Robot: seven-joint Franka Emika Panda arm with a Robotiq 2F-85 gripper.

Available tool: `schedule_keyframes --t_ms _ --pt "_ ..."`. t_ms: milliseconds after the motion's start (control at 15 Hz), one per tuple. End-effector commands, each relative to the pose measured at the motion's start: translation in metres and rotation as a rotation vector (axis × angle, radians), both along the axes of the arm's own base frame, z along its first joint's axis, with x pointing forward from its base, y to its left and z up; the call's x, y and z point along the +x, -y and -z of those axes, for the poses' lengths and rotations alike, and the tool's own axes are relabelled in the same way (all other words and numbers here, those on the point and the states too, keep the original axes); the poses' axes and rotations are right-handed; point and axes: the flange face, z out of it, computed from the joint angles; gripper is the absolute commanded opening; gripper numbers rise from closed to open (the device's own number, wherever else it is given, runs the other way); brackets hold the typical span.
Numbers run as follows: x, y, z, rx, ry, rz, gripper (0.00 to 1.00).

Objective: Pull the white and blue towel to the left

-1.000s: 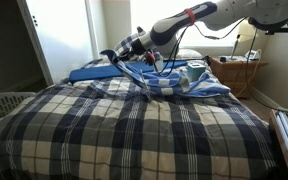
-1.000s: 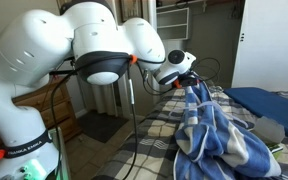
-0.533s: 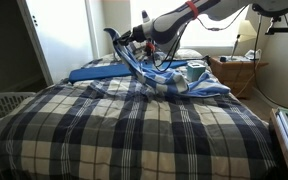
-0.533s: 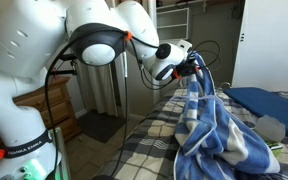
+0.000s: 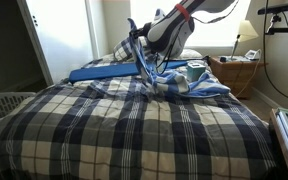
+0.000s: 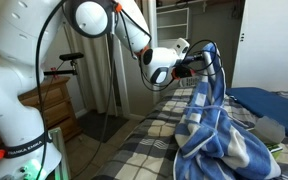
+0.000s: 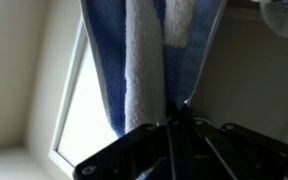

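My gripper is holding one end of the white and blue (image 6: 219, 150) towel, and the towel's lower part lies bunched on the bedspread. It should lift the held end (image 6: 208, 52) higher before it pulls the towel across.
My gripper (image 5: 135, 42) is shut on one end of the white and blue towel (image 5: 152, 72) and holds it well above the bed. In an exterior view the towel (image 6: 210, 110) hangs from the gripper (image 6: 205, 58) as a long drape. Its lower end still lies bunched on the bedspread (image 6: 154, 150). In the wrist view the towel (image 7: 149, 50) fills the top middle, with a white band between blue folds. It is pinched at the dark gripper (image 7: 174, 118), whose jaws are closed together.
A dark plaid bedspread (image 5: 124, 130) covers the bed. A flat blue board (image 5: 96, 72) lies behind the gripper, and the lower part of the towel lies heaped on the bed. A white laundry basket (image 5: 4, 105) stands by the bed. A nightstand (image 5: 234, 72) carries a lamp.
The gripper has risen and swung over with the towel still in it. The towel has been drawn up from a low heap into a taller hanging drape.
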Motion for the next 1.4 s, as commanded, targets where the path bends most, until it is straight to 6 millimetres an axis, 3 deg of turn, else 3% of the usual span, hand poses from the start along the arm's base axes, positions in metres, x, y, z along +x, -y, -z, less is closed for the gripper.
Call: schedule_keyframes --t_ms 0,67,333,600,667,1333 --pt "-0.023 -0.004 -0.019 0.009 0.065 0.19 0.01" --pt "-0.025 -0.015 -0.011 -0.005 0.039 0.23 0.01" --pt "-0.037 -0.042 -0.029 -0.01 0.102 0.289 0.01" --pt "-0.038 -0.074 -0.034 -0.033 0.043 0.178 0.01" --pt "-0.029 -0.068 -0.025 -0.033 0.08 0.21 0.01" --pt "-0.03 -0.066 -0.019 -0.045 0.069 0.214 0.01"
